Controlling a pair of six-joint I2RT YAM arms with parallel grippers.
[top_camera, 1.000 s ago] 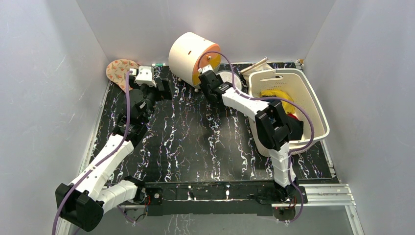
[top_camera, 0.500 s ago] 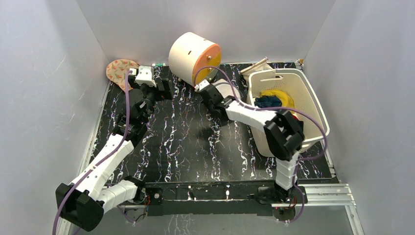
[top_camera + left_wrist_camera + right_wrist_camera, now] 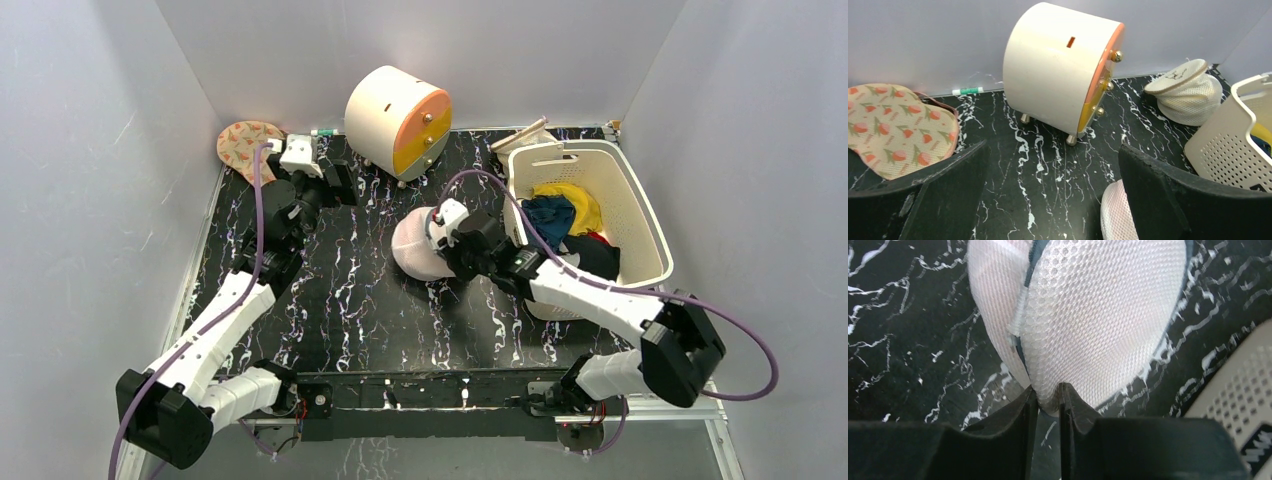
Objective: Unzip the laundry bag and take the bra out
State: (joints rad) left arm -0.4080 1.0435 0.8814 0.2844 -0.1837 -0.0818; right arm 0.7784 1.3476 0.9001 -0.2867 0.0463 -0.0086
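The robot's right gripper pinches a fold of mesh (image 3: 1048,394) while the laundry bag's zipper line lies slack, so the left gripper should keep the zipper line (image 3: 1036,257) steady before unzipping.
The laundry bag (image 3: 413,250), a round white mesh pouch, lies in the middle of the black marbled table. My right gripper (image 3: 442,243) is shut on its rim from the right. In the right wrist view the fingertips (image 3: 1030,399) pinch a fold of mesh at the edge of the bag (image 3: 1098,310), next to its dark zipper line (image 3: 1019,347). The bra is hidden; only a faint pink tint shows through the mesh. My left gripper (image 3: 335,182) is open and empty at the back left. The bag's edge shows low in the left wrist view (image 3: 1118,215).
A cream-and-orange drawer cabinet (image 3: 397,118) stands at the back. A cream slotted basket (image 3: 640,225) of blue, yellow and black clothes sits at the right. A floral pad (image 3: 245,145) lies in the back left corner. Another mesh pouch (image 3: 1183,92) rests behind the basket.
My right arm has pulled the laundry bag from beside the cabinet to the middle of the table. The left arm has not moved.
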